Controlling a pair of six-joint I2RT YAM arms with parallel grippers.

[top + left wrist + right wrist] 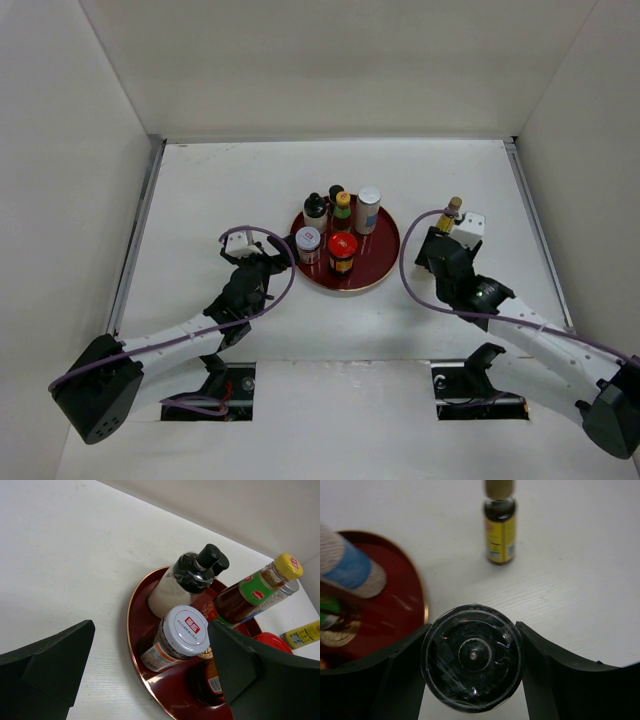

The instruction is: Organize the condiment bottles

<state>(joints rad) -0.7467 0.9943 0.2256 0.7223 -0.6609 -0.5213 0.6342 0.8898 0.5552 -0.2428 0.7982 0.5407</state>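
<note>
The red tray has open space [380, 249] by the silver-capped bottle, so I should keep moving the upright black round bottle [473, 658] there with my right gripper until it stands.
A round red tray [375, 268] holds several condiment bottles: a white-capped jar [308, 240], a red-capped jar [342, 248], a yellow-capped bottle [343, 203], a black-capped white bottle [315, 206] and a silver-capped one [369, 205]. My left gripper [264, 264] is open and empty at the tray's left edge, its jaws both left of the white-capped jar [186, 629]. My right gripper [440, 248] is shut on a black round bottle [472, 657], seen end on, just right of the tray [395, 612]. A small yellow-labelled bottle [450, 215] stands on the table beyond it [500, 527].
White walls enclose the white table on the left, back and right. Both arm bases sit at the near edge. In the left wrist view the tray rim [131, 625] lies between the fingers. The yellow-labelled bottle [302, 635] shows far right there.
</note>
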